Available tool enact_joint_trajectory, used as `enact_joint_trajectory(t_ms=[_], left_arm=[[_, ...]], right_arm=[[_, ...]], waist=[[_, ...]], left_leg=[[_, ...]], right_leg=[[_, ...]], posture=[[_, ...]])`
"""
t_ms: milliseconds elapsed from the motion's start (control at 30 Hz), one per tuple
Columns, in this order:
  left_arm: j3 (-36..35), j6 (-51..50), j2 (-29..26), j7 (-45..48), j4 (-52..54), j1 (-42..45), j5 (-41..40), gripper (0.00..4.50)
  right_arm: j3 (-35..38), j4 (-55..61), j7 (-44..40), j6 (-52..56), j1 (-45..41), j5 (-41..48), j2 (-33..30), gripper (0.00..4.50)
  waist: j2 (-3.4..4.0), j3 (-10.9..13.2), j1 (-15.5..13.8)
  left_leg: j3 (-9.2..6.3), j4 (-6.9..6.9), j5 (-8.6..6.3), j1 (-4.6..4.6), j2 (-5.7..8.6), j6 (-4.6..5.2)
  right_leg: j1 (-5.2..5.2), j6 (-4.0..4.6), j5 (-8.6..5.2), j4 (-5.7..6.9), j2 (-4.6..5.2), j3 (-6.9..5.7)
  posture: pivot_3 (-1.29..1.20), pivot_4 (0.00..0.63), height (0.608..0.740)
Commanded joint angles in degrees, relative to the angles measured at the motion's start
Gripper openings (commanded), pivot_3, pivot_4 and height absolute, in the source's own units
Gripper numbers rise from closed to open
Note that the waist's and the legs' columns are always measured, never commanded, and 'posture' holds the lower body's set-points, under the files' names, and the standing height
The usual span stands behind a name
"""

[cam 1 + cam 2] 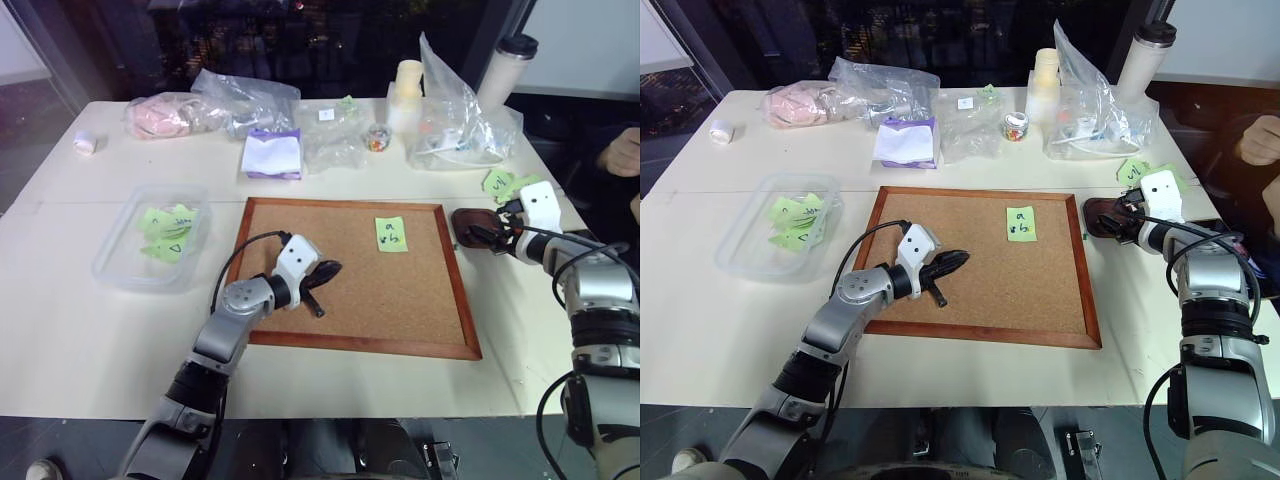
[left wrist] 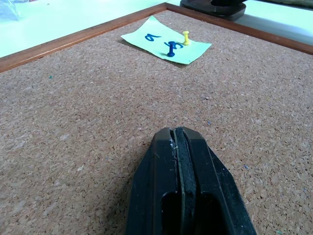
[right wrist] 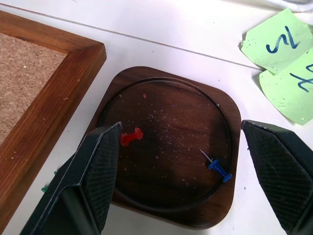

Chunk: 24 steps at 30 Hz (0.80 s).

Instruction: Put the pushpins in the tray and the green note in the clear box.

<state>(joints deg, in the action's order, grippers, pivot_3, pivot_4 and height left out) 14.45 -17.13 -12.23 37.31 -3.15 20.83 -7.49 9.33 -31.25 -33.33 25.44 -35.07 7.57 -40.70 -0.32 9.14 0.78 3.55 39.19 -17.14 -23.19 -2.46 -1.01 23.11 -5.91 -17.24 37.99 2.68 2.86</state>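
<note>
Green bits (image 3: 45,188) show past the finger of the robot's right gripper between the board and the tray, so the robot should expect a green pushpin (image 3: 50,180) to be hidden there.
The green note (image 1: 391,234) lies on the cork board (image 1: 400,310) toward its far right, held by a yellow pushpin (image 2: 186,37) and a blue pushpin (image 2: 170,49). My left gripper (image 1: 325,272) is shut with nothing in it and rests low over the board's near left part, pointing toward the note. Just past the board's right edge sits the dark brown tray (image 3: 195,88). A red pushpin (image 3: 131,137) and a blue pushpin (image 3: 217,168) lie in it. My right gripper (image 3: 180,129) hovers open over the tray, the red pin close to one fingertip. The clear box (image 1: 110,265) stands at the left, holding several green notes.
Two more green notes (image 3: 286,63) lie beside the tray. Along the table's far side are plastic bags (image 1: 245,100), a purple-and-white packet (image 1: 272,154), a small jar (image 1: 377,139), a white bottle (image 1: 408,85) and a lidded cup (image 1: 508,65). A person's hand (image 1: 622,152) is at the right edge.
</note>
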Motion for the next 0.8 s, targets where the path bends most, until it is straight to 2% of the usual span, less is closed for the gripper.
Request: enact_joint_trajectory(t_ms=[33,567,800], left_arm=[[0.5,-1.1,0.1,0.3,-0.7,-0.9,0.0,0.00],[0.7,-0.8,0.4,0.3,-1.1,-0.7,0.1,0.00],[0.7,-1.0,0.4,0.2,-0.7,-1.0,0.0,0.00]], right_arm=[[0.8,0.7,-0.1,-1.0,-2.5,0.2,-0.9,4.00],[-1.2,-4.1,-0.4,-4.7,-3.8,-1.2,-0.4,4.00],[0.6,3.4,-1.9,0.0,-4.1,2.1,-0.6,4.00]], waist=[[0.00,0.0,0.0],[0.00,0.0,0.0],[0.00,0.0,0.0]], left_leg=[[0.00,0.00,0.00,0.00,0.00,0.00],[0.00,0.00,0.00,0.00,0.00,0.00],[0.00,0.00,0.00,0.00,-0.01,0.00]], right_leg=[[0.00,0.00,0.00,0.00,0.00,0.00],[0.00,0.00,0.00,-0.02,0.00,0.00],[0.00,0.00,0.00,-0.01,0.01,0.00]], posture=[[0.00,0.150,0.740],[0.00,0.150,0.740],[0.00,0.150,0.740]])
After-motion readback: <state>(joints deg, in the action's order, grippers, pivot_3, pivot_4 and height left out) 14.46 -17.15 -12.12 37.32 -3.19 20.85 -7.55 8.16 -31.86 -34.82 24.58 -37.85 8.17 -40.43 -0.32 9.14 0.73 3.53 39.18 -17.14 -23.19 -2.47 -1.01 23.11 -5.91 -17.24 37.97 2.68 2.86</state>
